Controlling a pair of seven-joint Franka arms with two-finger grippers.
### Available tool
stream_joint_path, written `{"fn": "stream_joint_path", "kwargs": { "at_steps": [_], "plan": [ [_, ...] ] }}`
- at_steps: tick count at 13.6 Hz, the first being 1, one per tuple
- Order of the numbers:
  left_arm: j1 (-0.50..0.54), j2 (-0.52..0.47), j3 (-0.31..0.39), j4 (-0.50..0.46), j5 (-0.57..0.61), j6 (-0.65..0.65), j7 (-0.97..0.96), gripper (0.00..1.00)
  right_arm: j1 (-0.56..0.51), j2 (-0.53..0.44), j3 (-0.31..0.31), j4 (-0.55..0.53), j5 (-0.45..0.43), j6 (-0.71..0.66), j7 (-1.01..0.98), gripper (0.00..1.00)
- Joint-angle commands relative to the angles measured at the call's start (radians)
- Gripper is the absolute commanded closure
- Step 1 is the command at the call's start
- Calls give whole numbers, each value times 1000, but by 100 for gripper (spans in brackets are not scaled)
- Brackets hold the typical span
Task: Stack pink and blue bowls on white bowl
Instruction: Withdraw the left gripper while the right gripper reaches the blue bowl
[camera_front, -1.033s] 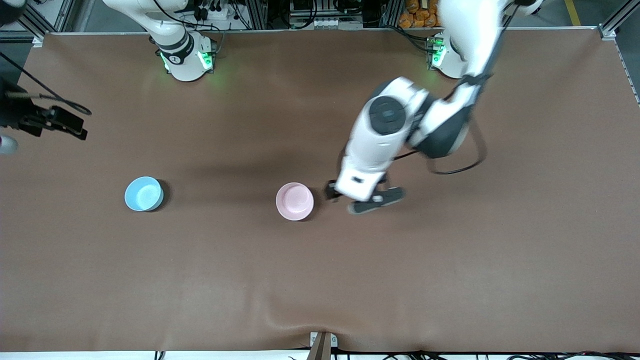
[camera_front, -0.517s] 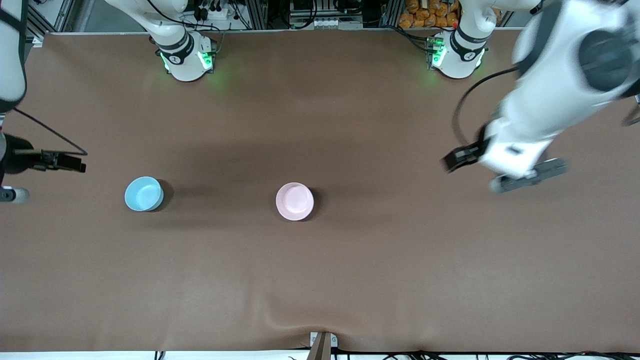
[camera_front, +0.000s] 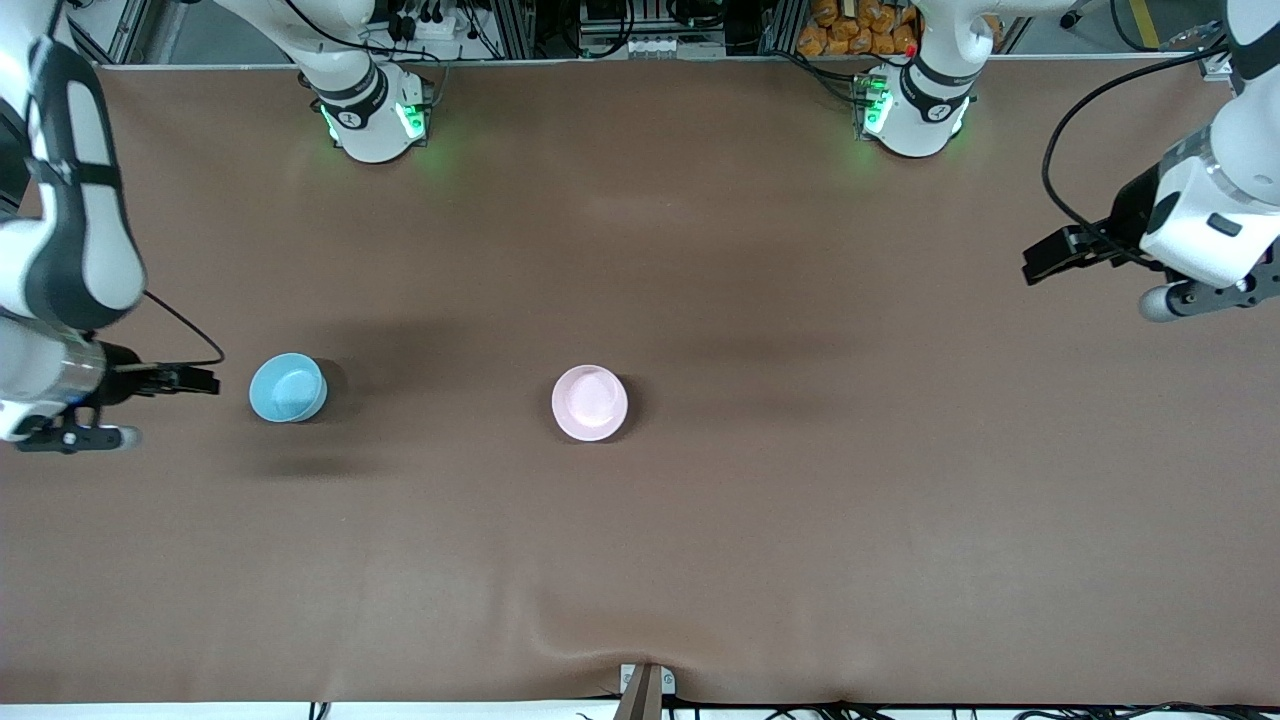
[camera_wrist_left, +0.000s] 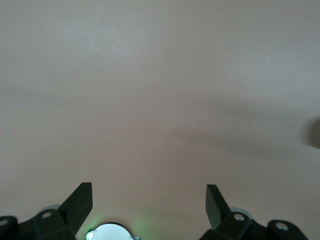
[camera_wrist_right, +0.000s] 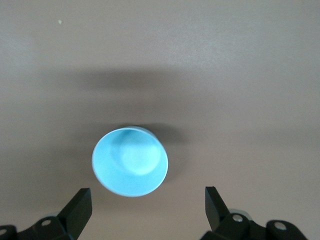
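Observation:
The blue bowl (camera_front: 288, 388) is next to the robot's right gripper and far from its left gripper, so the right gripper should grip that bowl's rim and put it in the pink bowl (camera_front: 590, 403).
The pale pink bowl (camera_front: 589, 402) sits upright near the middle of the table. The light blue bowl (camera_front: 288, 388) sits upright toward the right arm's end and also shows in the right wrist view (camera_wrist_right: 130, 161). No white bowl shows in any view. My right gripper (camera_front: 72, 438) hangs open and empty over the table beside the blue bowl, at the table's edge; its open fingers frame the right wrist view (camera_wrist_right: 147, 197). My left gripper (camera_front: 1195, 297) is open and empty over bare table at the left arm's end (camera_wrist_left: 149, 194).
The brown table cover (camera_front: 760, 520) has a small ridge at its front edge. The two arm bases (camera_front: 372, 115) (camera_front: 912, 110) stand along the back edge. The left arm's base also shows lit green in the left wrist view (camera_wrist_left: 110, 233).
My left arm has swung away from beside the pink bowl to the left arm's end of the table. My right arm has come in beside the blue bowl. Neither bowl has moved.

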Motion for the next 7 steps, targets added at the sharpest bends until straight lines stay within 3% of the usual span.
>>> {"fn": "stream_joint_path", "kwargs": {
  "at_steps": [1,3,4,7],
  "plan": [
    [39,-90,-13,-120,29,77,71,0,-49,14,17,-106,-2,145,-94,0],
    [55,-93,-15,-124,29,84,100,0,-58,40,19,-140,0,193,-102,1],
    [53,-93,-13,-124,29,84,100,0,-61,57,19,-140,-2,202,-103,6],
    [55,-94,-13,-127,27,82,100,0,-75,93,20,-143,0,232,-175,37]
  ]
}}
